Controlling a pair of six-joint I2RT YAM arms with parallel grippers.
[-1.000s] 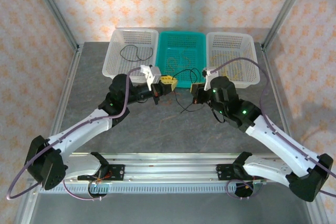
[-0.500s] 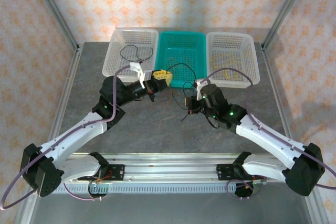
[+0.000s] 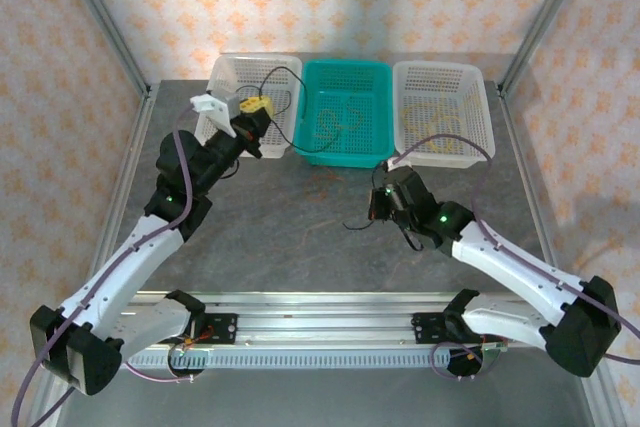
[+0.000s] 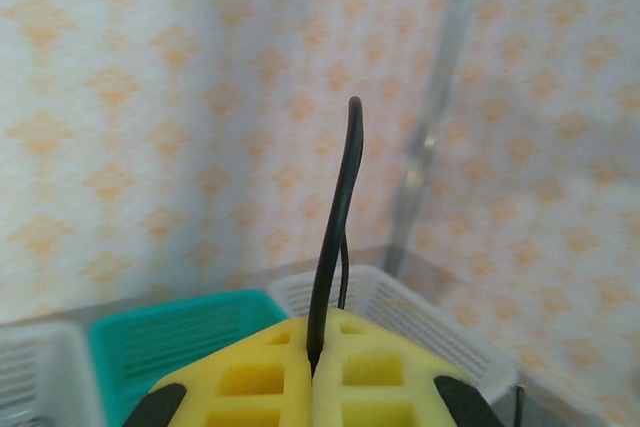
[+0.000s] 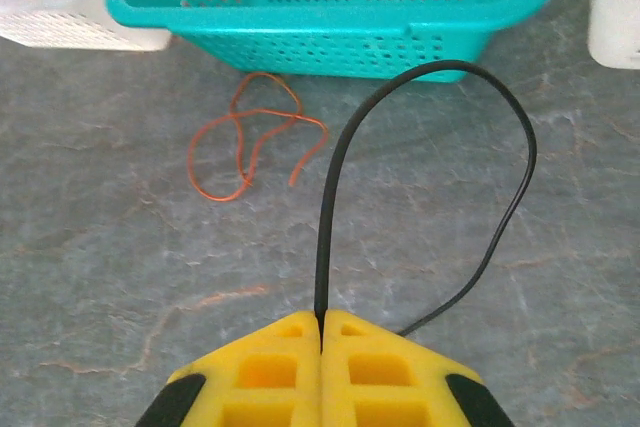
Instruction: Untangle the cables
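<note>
The right gripper's black cable [image 5: 334,182] is clear of the orange cable, so the robot should keep lowering it to the open table [image 3: 358,240] and let go of the black cable there.
My left gripper [image 3: 260,106] [image 4: 317,342] hangs raised over the left white basket [image 3: 222,127], shut on a black cable [image 3: 297,85] [image 4: 334,227] that arcs up out of its yellow pads. My right gripper [image 3: 376,207] [image 5: 322,325] sits low over the table in front of the teal basket [image 3: 385,97] [image 5: 330,22], shut on another black cable [image 5: 430,69] that loops forward and back past the fingers; its tail [image 3: 354,226] lies on the table. An orange cable [image 5: 250,135] [image 3: 321,174] lies loose on the table by the teal basket.
A brownish-orange cable [image 3: 335,123] lies in the teal basket. The right white basket [image 3: 478,97] holds yellow cables. A purple-grey arm cable [image 3: 450,139] crosses that basket's front. Metal frame posts stand at the table's back corners.
My left gripper swung left and up from the table's middle to over the left white basket, carrying the black cable. The right gripper pulled back toward me and lower with its cable.
</note>
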